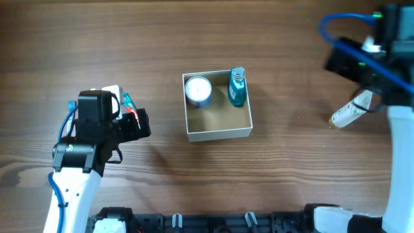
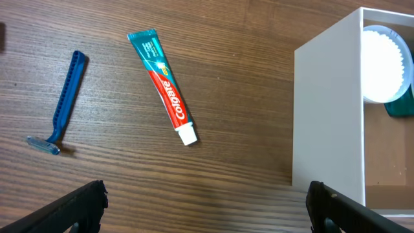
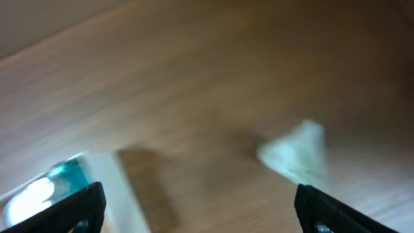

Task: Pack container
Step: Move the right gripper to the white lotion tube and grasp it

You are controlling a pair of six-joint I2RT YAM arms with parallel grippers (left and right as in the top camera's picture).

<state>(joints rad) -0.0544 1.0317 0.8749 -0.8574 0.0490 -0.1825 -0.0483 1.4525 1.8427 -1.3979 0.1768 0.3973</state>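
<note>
The robot's right gripper is open and the pale tube (image 1: 347, 115) is standing clear of the container, so the gripper should go on heading for the tube's body (image 1: 362, 100) before its fingers close around it.
The container (image 1: 218, 133) is a square white-walled box with a tan floor at the table's middle. A round white-lidded jar (image 1: 198, 90) and a teal bottle (image 1: 237, 88) stand along its far side. My left gripper (image 1: 143, 123) is open and empty to its left. In the left wrist view the open left gripper (image 2: 207, 208) hovers above bare wood, with a Colgate toothpaste tube (image 2: 167, 96), a blue razor (image 2: 65, 100) and the container's wall (image 2: 326, 110) ahead. My right gripper (image 1: 337, 61) is open and empty at the far right; its blurred view (image 3: 200, 207) shows a pale tube (image 3: 294, 152).
The pale tube (image 1: 349, 112) lies on the table at the right, beside the right arm. Only a bit of the toothpaste tube (image 1: 131, 109) shows from above; the razor is hidden under the left arm. The table's front edge carries black mounts.
</note>
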